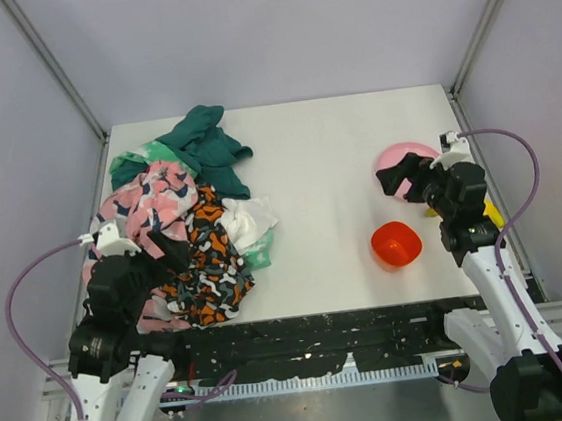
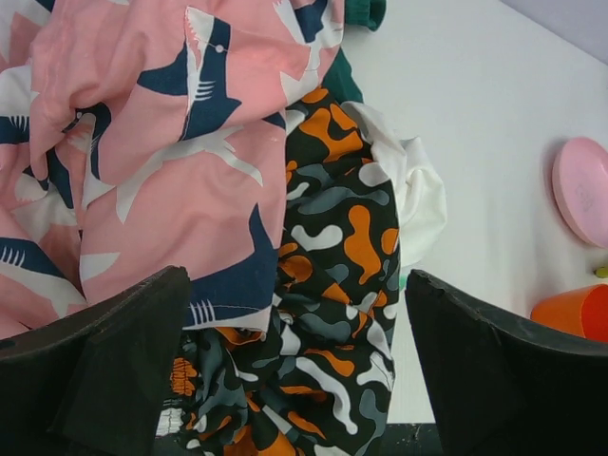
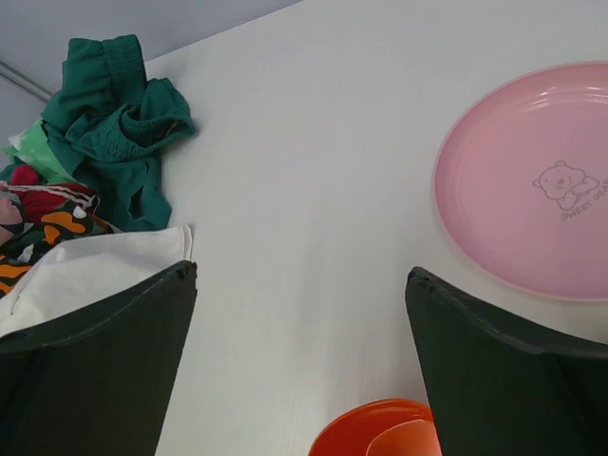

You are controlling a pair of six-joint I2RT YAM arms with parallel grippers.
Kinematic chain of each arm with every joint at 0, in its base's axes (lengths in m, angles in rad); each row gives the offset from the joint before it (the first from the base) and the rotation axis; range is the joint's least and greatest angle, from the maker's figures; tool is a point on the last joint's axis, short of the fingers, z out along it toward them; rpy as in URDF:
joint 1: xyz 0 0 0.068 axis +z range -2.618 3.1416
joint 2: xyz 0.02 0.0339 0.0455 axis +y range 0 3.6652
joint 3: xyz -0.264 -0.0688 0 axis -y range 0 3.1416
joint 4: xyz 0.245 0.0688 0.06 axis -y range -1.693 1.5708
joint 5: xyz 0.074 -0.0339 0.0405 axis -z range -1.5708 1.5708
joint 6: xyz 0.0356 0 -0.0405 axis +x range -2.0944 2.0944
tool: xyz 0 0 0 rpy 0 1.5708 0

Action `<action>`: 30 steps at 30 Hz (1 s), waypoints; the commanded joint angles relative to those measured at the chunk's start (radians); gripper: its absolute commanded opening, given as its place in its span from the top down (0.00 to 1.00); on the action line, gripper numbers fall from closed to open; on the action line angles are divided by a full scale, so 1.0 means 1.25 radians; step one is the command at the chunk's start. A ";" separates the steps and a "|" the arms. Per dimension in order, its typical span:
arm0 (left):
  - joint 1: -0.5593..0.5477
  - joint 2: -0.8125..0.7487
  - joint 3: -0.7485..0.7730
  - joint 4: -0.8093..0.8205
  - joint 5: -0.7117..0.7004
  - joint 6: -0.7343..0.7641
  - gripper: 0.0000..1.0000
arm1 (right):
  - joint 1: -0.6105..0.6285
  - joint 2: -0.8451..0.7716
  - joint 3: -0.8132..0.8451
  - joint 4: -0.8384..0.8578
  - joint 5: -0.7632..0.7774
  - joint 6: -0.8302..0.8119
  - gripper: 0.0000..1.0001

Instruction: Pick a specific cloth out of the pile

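My left gripper should keep going toward the white fold (image 1: 246, 218) and close there, because the white and mint piece (image 1: 257, 240) sticks out past the orange-black-white print.
The pile (image 1: 188, 230) lies at the table's left: a dark teal garment (image 1: 209, 148) at the back, a pink shark-print cloth (image 1: 155, 204), an orange-black-white print (image 1: 207, 269) and a white and mint piece (image 1: 250, 224). No lavender-purple cloth shows in any view. My left gripper (image 1: 165, 253) is open, well above the near part of the pile; its wrist view shows the pink cloth (image 2: 161, 142) and the print (image 2: 332, 285) between the fingers. My right gripper (image 1: 408, 179) is open and empty at the right, above bare table.
A pink plate (image 1: 396, 158) sits at the right, also in the right wrist view (image 3: 532, 180). An orange cup (image 1: 396, 245) stands near the front right. A yellow object (image 1: 493, 213) lies by the right arm. Grey walls enclose the table.
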 commanded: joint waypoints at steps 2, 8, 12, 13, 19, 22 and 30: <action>-0.022 0.110 0.045 -0.021 0.037 0.021 0.00 | 0.001 -0.047 -0.018 0.082 0.058 0.078 0.05; -0.347 0.313 0.078 -0.065 -0.270 0.027 0.01 | 0.001 -0.109 -0.075 0.148 0.041 0.065 0.05; -0.481 0.458 0.107 -0.143 -0.395 0.032 0.00 | 0.001 -0.100 -0.072 0.135 0.039 0.040 0.05; -0.513 0.488 0.108 -0.154 -0.416 0.031 0.00 | 0.001 -0.097 -0.071 0.132 0.039 0.033 0.05; -0.565 0.621 0.076 -0.038 -0.353 0.083 0.00 | 0.001 -0.074 -0.070 0.133 0.026 0.028 0.05; -0.565 0.694 0.067 0.001 -0.404 0.074 0.00 | 0.001 -0.066 -0.070 0.135 0.008 0.021 0.05; -0.457 0.937 0.140 -0.001 -0.393 0.030 0.00 | 0.001 -0.068 -0.076 0.144 0.003 0.012 0.05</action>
